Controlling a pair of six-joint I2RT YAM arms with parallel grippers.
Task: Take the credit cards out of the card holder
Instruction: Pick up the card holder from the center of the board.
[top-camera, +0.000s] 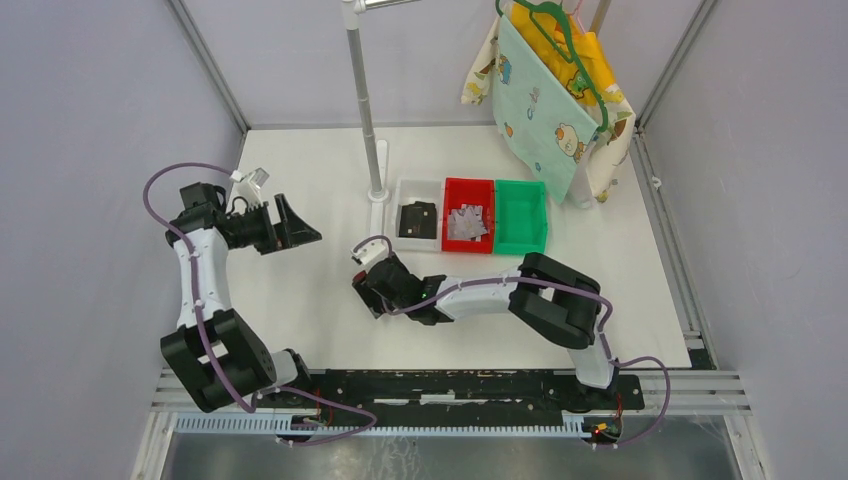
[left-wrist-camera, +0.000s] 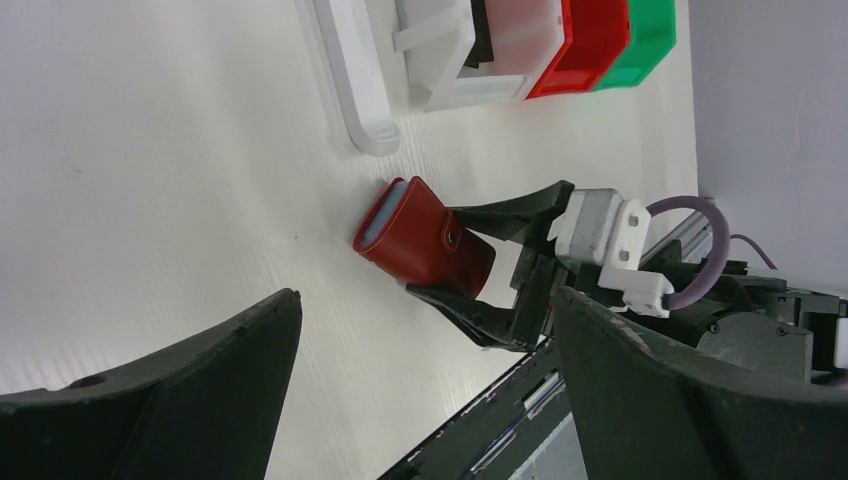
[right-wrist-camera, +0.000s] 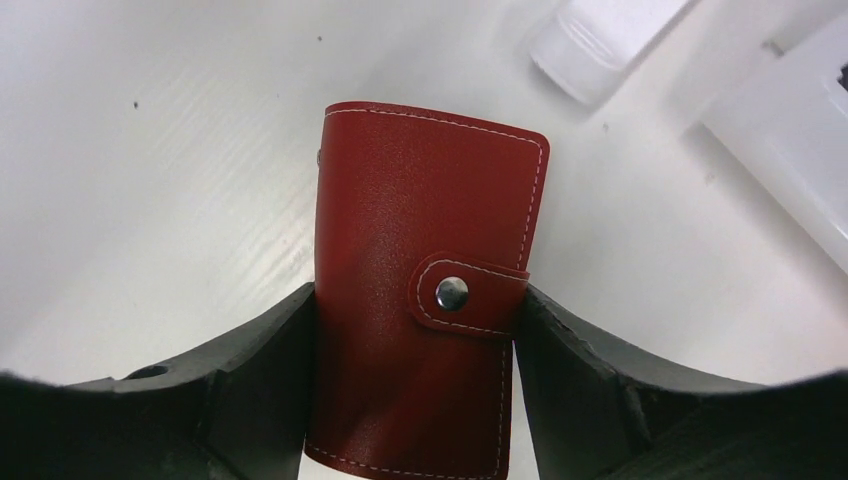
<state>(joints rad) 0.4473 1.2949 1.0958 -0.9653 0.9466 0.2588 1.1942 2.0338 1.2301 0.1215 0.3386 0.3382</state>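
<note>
Next, I raise the card holder my right gripper squeezes across its snapped tab (right-wrist-camera: 466, 293), so my left gripper can take the free far end (right-wrist-camera: 435, 128) before I open it.
The card holder (right-wrist-camera: 420, 250) is a dark red folder, closed, with its tab snapped shut by a metal stud. My right gripper (right-wrist-camera: 415, 310) is shut on it, one finger on each long edge, holding it close over the white table. In the left wrist view the card holder (left-wrist-camera: 420, 240) shows greyish sleeve edges at its far end. No credit cards show; they are hidden. My left gripper (top-camera: 300, 225) is open and empty, raised to the left of the holder and pointing towards it. In the top view my right gripper (top-camera: 375, 295) covers the holder.
A white tray (top-camera: 400, 195) holds a black squarish object (top-camera: 418, 218). Beside it stand a red bin (top-camera: 468, 190) with silvery pieces and a green bin (top-camera: 521, 215). A pole on a white base (top-camera: 365, 110) stands behind. Patterned cloths (top-camera: 550, 90) hang at the back right.
</note>
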